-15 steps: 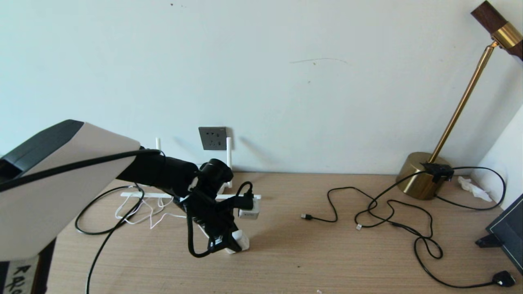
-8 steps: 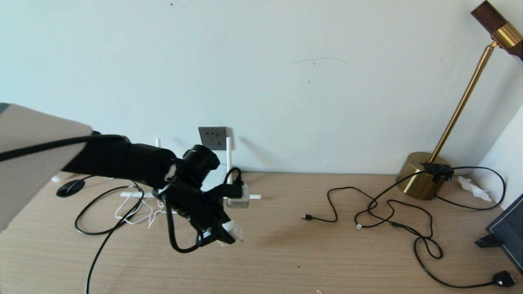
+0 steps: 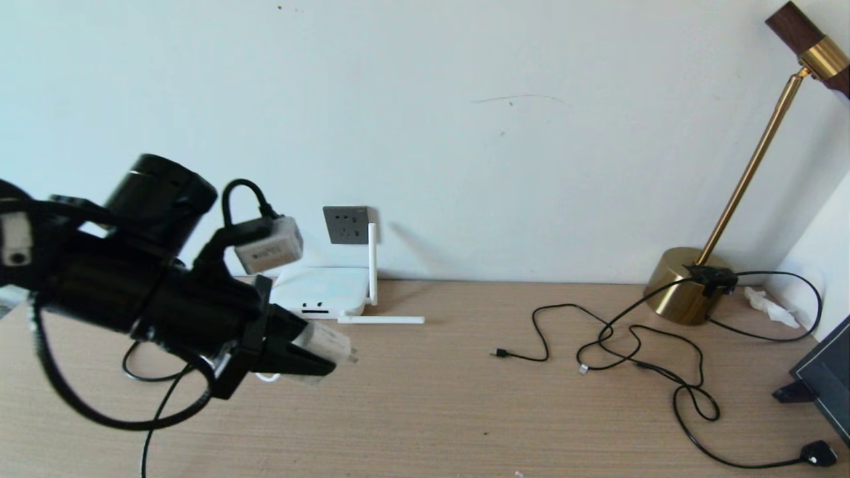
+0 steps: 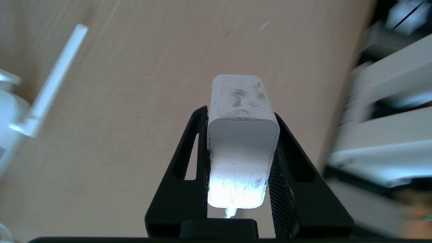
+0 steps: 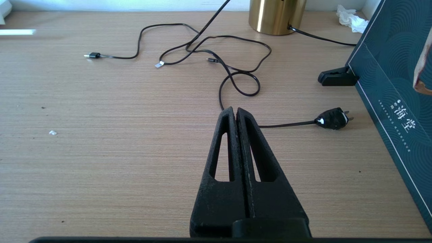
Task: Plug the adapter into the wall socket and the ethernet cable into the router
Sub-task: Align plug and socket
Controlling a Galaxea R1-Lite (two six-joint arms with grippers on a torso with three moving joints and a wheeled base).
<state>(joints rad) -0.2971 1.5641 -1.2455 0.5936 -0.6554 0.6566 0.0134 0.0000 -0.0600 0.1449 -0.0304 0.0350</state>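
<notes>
The adapter's pins [image 3: 352,356] are pointing across the table. Next, I swing my left gripper forward, lift the adapter and turn it to face the wall socket [image 3: 346,226].
My left gripper [image 3: 317,357] is shut on the white adapter [image 3: 323,342], held in the air above the table's left part, in front of the router [image 3: 321,290]. In the left wrist view the adapter [image 4: 242,135] sits squeezed between both black fingers [image 4: 189,158], its thin white cord [image 4: 230,212] leaving at the back. The dark grey wall socket [image 3: 345,224] is on the wall behind the router. One router antenna [image 3: 372,262] stands upright, another [image 3: 382,320] lies flat. A black ethernet cable [image 3: 147,445] runs off the front left, mostly behind my arm. My right gripper [image 5: 235,110] is shut and empty over the right side.
Thin black cables [image 3: 631,345] sprawl over the right half of the table, ending in a black power plug [image 5: 332,118]. A brass lamp base [image 3: 680,285] stands at the back right. A dark teal box [image 5: 388,84] leans along the right edge.
My left arm has risen and swung left and nearer the head camera, carrying the adapter off the table. The router, earlier hidden behind the arm, now shows.
</notes>
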